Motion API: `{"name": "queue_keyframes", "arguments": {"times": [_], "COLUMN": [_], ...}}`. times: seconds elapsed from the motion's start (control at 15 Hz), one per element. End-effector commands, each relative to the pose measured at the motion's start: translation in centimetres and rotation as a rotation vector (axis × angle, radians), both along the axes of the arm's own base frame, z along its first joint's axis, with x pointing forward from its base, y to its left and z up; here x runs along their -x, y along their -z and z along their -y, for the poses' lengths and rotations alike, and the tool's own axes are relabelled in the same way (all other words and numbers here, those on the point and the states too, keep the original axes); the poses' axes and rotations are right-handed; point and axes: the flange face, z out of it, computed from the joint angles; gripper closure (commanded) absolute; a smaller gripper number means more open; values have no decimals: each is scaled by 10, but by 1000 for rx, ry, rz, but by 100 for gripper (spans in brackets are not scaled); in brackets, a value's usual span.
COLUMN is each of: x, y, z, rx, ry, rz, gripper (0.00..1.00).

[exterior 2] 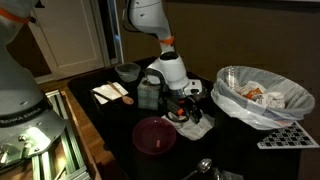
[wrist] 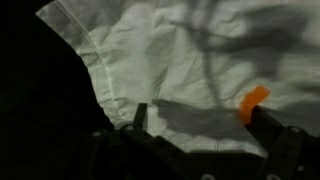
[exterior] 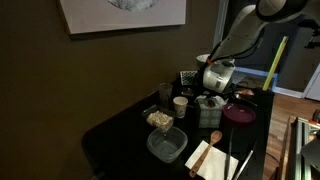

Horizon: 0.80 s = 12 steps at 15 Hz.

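Observation:
Next, I back up and center my gripper over the scrap first, because the orange scrap (wrist: 253,101) is under the end of one finger, off the middle of my open gripper.
In the wrist view a crumpled white napkin (wrist: 190,50) fills most of the frame, and a small orange mark (wrist: 253,102) is on the tip of the right-hand finger (wrist: 264,128). My gripper (wrist: 200,125) hangs just above the napkin, open, with nothing between its fingers. In both exterior views the gripper (exterior: 211,103) (exterior 2: 180,100) points down over the cluttered middle of the dark table. The white napkin (exterior 2: 197,126) lies under it, and the small orange mark is on the gripper.
A maroon plate (exterior: 240,114) (exterior 2: 154,135) sits close by. A clear plastic tub (exterior: 167,146), a small food container (exterior: 158,120), a white cup (exterior: 180,105) and a wooden spoon on a napkin (exterior: 211,153) stand nearby. A bag-lined bin (exterior 2: 262,95) holds rubbish.

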Motion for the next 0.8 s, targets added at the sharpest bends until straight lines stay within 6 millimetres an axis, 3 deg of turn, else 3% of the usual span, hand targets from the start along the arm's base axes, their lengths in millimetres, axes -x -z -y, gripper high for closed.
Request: {"name": "queue_keyframes", "arguments": {"times": [0.0,0.4,0.73], "x": [-6,-11,16], "y": [4,-6,21], "z": [-5,-18,-17], "rx": [9,-13,-62], "ry": [-9,-37,-30], "rz": [42,139,123], "gripper": [0,0,0]}}
